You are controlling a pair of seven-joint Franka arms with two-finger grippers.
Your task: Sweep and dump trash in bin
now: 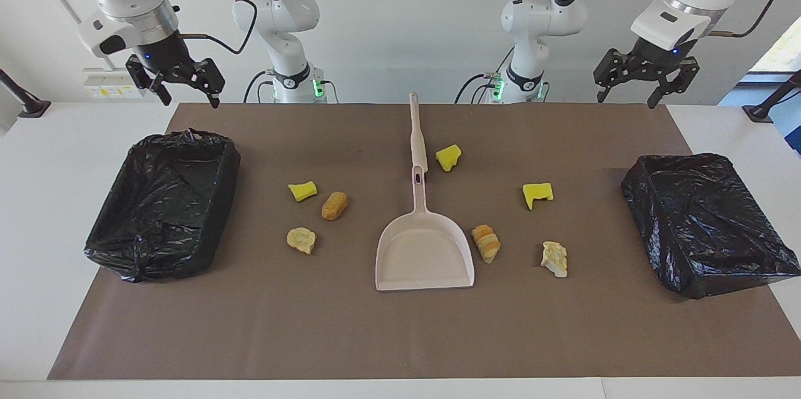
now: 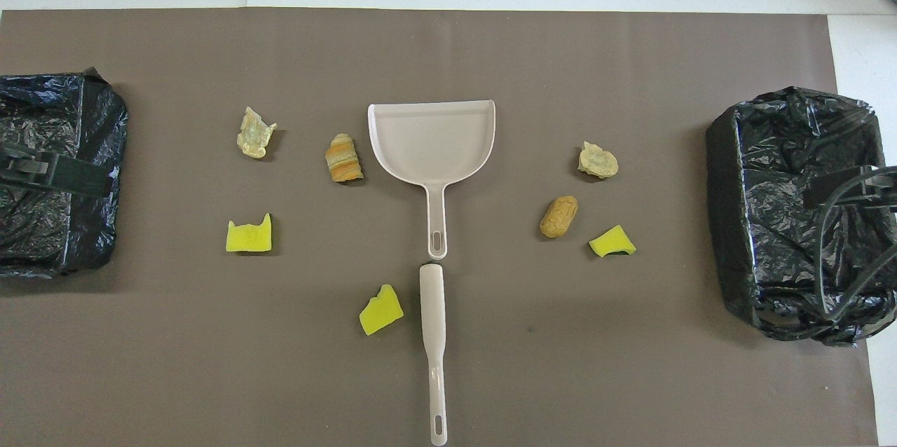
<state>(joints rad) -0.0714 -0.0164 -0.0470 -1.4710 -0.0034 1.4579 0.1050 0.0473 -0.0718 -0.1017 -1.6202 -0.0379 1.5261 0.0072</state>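
I should expect dark bristles hidden under the hand brush when I lift it, because it shows only its smooth beige back.
Several trash scraps lie on the brown mat around the dustpan. Three are yellow sponge pieces. Two are brown rolls. Two are pale beige chunks. The hand brush lies in line with the dustpan's handle, nearer to the robots. One black-lined bin stands at the right arm's end and another at the left arm's end. My right gripper and left gripper hang open and empty, raised near their bins.
The brown mat covers most of the white table. The dustpan and brush lie along its middle, with scraps on both sides. The bins stand at the mat's two ends.
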